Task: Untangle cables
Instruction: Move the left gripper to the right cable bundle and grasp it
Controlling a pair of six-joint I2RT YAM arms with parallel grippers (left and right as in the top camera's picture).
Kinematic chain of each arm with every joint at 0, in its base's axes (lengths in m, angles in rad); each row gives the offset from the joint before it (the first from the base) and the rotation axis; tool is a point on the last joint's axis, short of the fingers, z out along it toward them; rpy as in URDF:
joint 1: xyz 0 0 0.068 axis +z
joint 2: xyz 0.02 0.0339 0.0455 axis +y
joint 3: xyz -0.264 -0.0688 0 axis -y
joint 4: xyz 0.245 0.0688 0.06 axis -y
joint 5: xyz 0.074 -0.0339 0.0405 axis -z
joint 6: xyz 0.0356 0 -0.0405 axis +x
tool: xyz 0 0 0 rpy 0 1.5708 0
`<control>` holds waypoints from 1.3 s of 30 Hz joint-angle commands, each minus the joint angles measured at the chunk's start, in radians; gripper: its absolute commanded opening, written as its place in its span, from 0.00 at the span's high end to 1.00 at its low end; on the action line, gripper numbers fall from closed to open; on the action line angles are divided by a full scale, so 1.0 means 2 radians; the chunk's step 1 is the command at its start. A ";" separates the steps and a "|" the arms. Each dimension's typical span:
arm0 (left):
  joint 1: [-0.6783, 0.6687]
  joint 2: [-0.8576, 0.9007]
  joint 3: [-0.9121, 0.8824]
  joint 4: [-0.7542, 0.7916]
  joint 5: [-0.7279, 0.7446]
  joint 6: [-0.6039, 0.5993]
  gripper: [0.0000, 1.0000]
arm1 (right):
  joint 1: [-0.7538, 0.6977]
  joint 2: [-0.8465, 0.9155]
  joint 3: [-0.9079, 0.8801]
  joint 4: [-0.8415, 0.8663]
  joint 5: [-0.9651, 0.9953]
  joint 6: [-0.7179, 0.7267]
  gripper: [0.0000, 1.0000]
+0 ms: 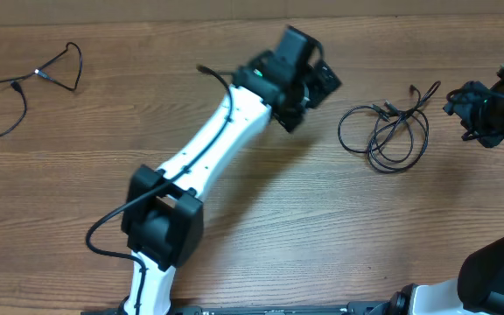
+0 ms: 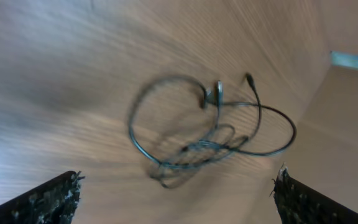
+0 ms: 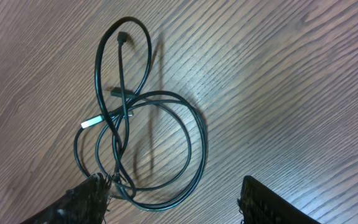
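My gripper will lift the wide loop of black cable (image 2: 131, 127), which keeps a smooth round curve (image 2: 149, 88), so I expect it to stay bowed in a springy arch.
A tangle of thin black cables (image 1: 388, 131) lies in overlapping loops on the wooden table, right of centre. It shows blurred in the left wrist view (image 2: 210, 124) and sharply in the right wrist view (image 3: 135, 118), with small plugs at the cord ends. My left gripper (image 1: 325, 83) is open and empty, left of the tangle and apart from it; its fingers (image 2: 179, 177) frame the loops from a distance. My right gripper (image 1: 456, 103) is open just right of the tangle; in its wrist view (image 3: 171, 182) one finger overlaps the loops' near edge.
Another thin black cable (image 1: 20, 87) lies loose at the far left of the table, away from both grippers. The left arm's thicker black wire (image 1: 103, 234) loops beside its base at the lower left. The right arm's base stands at the lower right.
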 commanded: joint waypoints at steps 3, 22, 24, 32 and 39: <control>-0.031 0.002 -0.050 0.065 0.018 -0.184 0.00 | 0.001 -0.002 0.015 -0.001 -0.005 0.004 0.34; -0.063 0.113 -0.124 0.360 0.116 -0.360 0.30 | 0.001 -0.002 0.015 -0.009 -0.007 0.004 0.35; -0.063 0.126 -0.124 0.352 0.136 -0.360 0.34 | 0.001 -0.002 0.015 -0.009 -0.007 0.004 0.35; -0.064 0.136 -0.124 0.337 0.142 -0.360 0.32 | 0.001 -0.002 0.015 -0.008 -0.007 0.004 0.35; -0.076 0.138 -0.124 0.302 0.091 -0.360 0.31 | 0.001 -0.002 0.015 -0.009 -0.007 0.004 0.35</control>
